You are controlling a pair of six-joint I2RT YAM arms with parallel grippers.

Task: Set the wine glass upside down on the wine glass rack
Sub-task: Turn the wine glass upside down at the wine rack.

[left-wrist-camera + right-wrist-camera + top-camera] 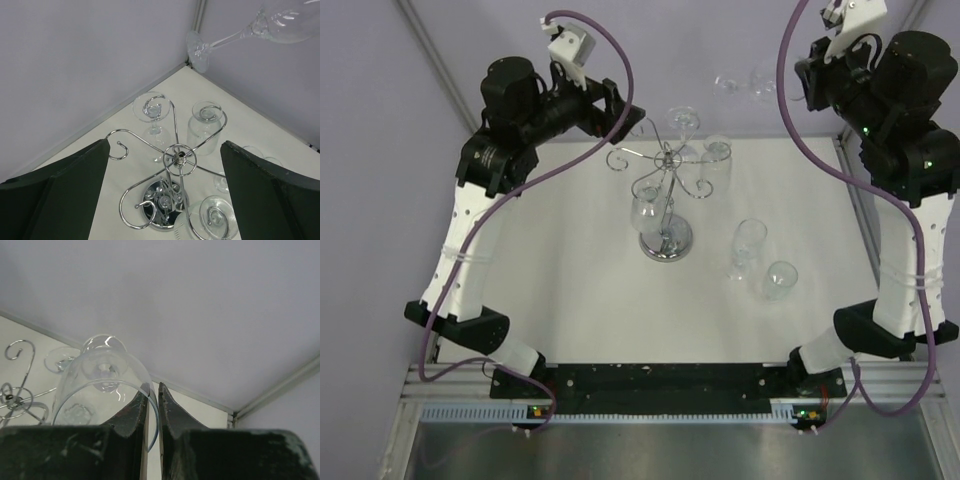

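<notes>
I should keep moving my open left gripper toward the foot's lower edge until my fingers close there, because the wine glass's foot faces that gripper, clear of the rack.
The chrome wine glass rack stands mid-table, with three glasses hanging upside down from its scroll arms. A clear wine glass is held on its side in the air to the back right of the rack, foot toward the rack. My right gripper is shut on the rim of this wine glass; the rack lies lower left. My left gripper hangs open above the rack's hub, touching nothing. The held glass crosses the top right of that view.
Two more glasses rest on the white table to the right of the rack. Purple walls close the back and sides. The left arm's gripper hovers at the rack's back left.
</notes>
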